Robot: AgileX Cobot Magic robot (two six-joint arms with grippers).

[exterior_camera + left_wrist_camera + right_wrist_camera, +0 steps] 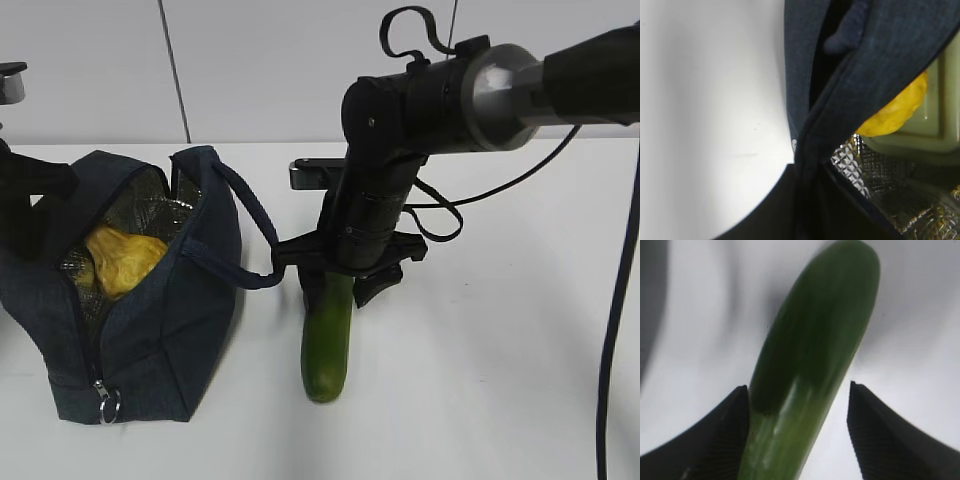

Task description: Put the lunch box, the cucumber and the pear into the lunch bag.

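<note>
The cucumber [327, 345] should go all the way down into the lunch bag when I lower it beside the yellow pear, because a dark gap [97, 314] is still open there.
The navy lunch bag [170, 320] stands open at the left, silver lining showing. The yellow pear [122, 260] lies inside it; in the left wrist view the pear [897, 110] rests on the pale green lid of the lunch box [937, 127] inside the bag [880, 50]. My left gripper [30, 195] is at the bag's left rim, and its jaws [810, 200] look shut on the dark fabric. The green cucumber [328, 340] lies on the white table to the right of the bag. My right gripper [342, 282] straddles its far end, open; one finger [715, 435] touches the cucumber [815, 350], the other stands apart.
The bag's loop handle [245, 215] hangs toward the right gripper. The zipper's metal ring pull [108, 405] hangs at the bag's near corner. A black cable [610, 330] runs down at the right edge. The table is white [480, 380].
</note>
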